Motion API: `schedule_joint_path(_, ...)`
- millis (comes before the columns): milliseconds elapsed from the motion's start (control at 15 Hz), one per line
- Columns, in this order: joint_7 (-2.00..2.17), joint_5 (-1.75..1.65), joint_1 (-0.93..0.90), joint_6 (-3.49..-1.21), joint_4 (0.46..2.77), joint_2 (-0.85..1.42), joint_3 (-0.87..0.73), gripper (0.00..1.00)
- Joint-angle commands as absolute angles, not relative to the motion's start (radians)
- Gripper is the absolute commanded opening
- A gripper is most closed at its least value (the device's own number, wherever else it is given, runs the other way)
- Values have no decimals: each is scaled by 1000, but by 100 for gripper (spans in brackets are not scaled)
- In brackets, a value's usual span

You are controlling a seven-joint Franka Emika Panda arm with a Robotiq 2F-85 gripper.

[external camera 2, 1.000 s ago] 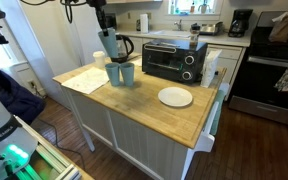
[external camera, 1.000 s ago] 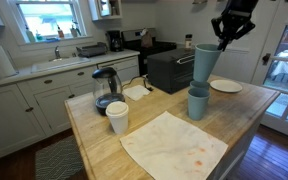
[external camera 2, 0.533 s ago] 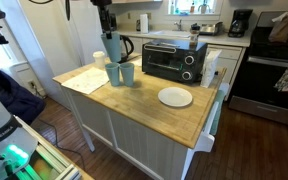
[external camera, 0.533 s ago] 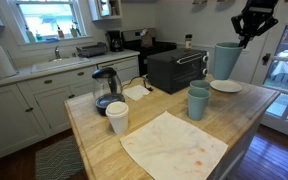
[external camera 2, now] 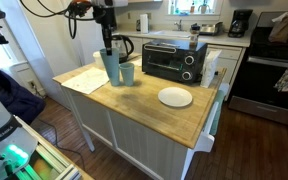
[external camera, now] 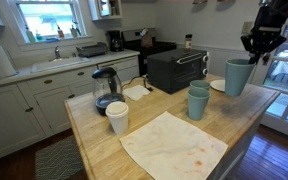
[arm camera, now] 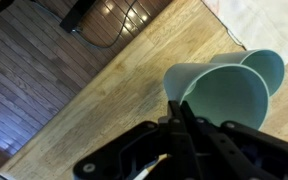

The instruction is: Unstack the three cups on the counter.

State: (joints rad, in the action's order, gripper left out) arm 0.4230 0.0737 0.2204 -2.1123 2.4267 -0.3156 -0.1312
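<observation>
My gripper keeps lowering the held teal cup (external camera: 239, 78), which hangs upright above open counter (external camera: 227, 113) beside the other teal cups, until it stands there, then lets go.
My gripper (external camera: 252, 58) is shut on the rim of one teal cup (external camera: 238, 77) and holds it upright, low over the wooden counter (external camera: 104, 150), beside the other teal cups. Those two cups (external camera: 198, 101) stand separately on the counter. In an exterior view the gripper (external camera 2: 107, 46) holds its cup (external camera 2: 109, 63) right next to the other two (external camera 2: 127, 73). In the wrist view the fingers (arm camera: 184, 122) pinch the rim of the held cup (arm camera: 224, 100), with another teal cup (arm camera: 267, 62) just behind. I cannot tell whether the held cup touches the counter.
A white cup (external camera: 117, 117), a stained cloth (external camera: 174, 145), a glass kettle (external camera: 105, 90) and a black toaster oven (external camera: 174, 70) are on the counter. A white plate (external camera 2: 175, 97) lies nearer the far end. The counter edge (external camera 2: 144, 125) drops to the floor.
The gripper has carried the teal cup sideways away from above the other two cups and lowered it towards the counter beside them. The other cups have not moved.
</observation>
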Motion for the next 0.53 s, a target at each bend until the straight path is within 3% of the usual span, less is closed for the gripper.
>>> schedule_joint_path(0, 364, 80, 217, -2214, 2488, -293, -135, 1)
schedule_joint_path(467, 303, 132, 207, -2361, 2543, -204, -151, 1)
